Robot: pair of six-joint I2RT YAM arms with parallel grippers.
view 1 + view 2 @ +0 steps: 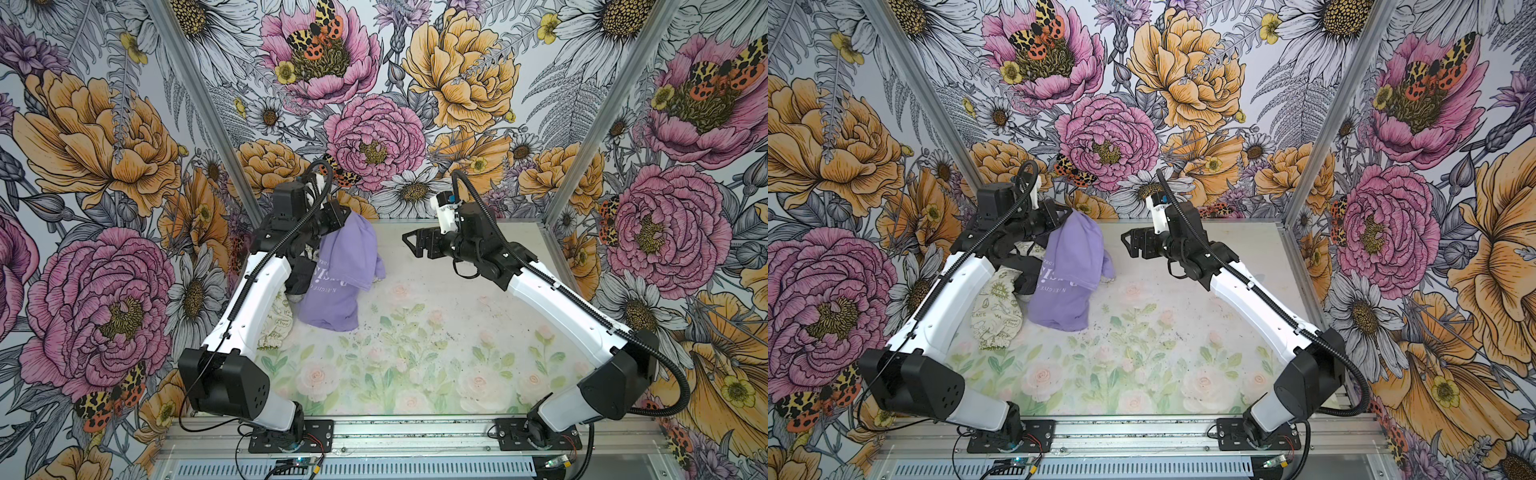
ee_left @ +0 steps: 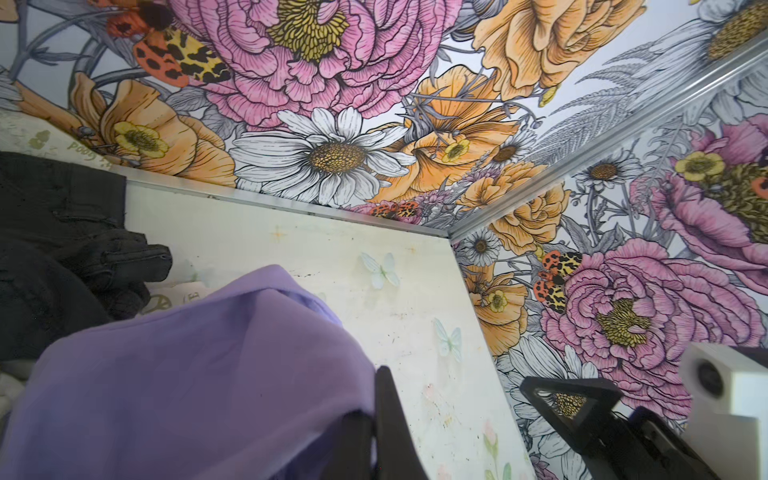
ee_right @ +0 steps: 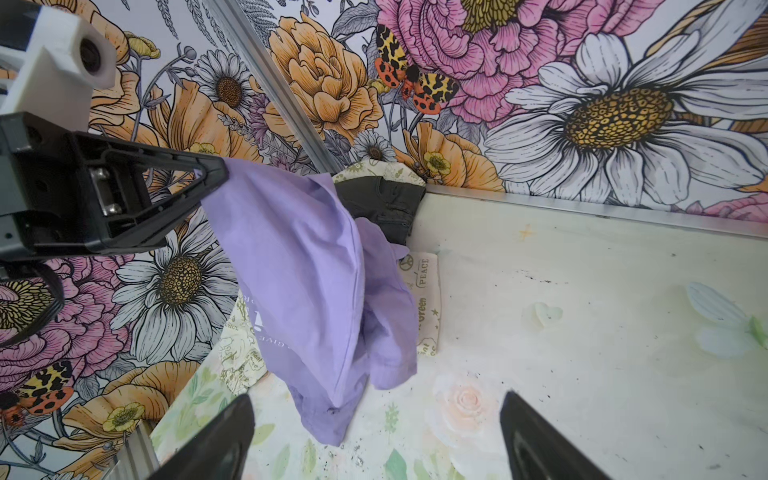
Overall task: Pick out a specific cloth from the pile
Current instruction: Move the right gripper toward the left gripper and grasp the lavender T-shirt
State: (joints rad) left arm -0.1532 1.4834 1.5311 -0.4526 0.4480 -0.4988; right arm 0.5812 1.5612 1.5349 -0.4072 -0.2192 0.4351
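Note:
I expect the purple cloth to come away by itself when my right gripper carries it off, because the purple cloth's lower end (image 1: 332, 313) hangs clear of the cream cloth.
The cloth (image 1: 336, 270) (image 1: 1067, 270) is lavender purple with white lettering. It hangs from my left gripper (image 1: 340, 212) (image 1: 1065, 215), which is shut on its upper edge above the table's back left. In the left wrist view the fingers (image 2: 386, 399) pinch the purple fabric (image 2: 187, 374). Its lower end rests on the table. The pile lies behind and left of it: a dark grey garment (image 1: 301, 274) (image 3: 386, 203) and a cream cloth with green print (image 1: 996, 311) (image 3: 424, 291). My right gripper (image 1: 409, 241) (image 3: 376, 399) hovers open to the right of the cloth, holding nothing.
The table (image 1: 415, 353) carries a pale floral mat with dark specks. Flowered walls with aluminium posts (image 1: 195, 83) close in the back and both sides. The left arm's forearm (image 1: 257, 291) covers part of the pile in both top views.

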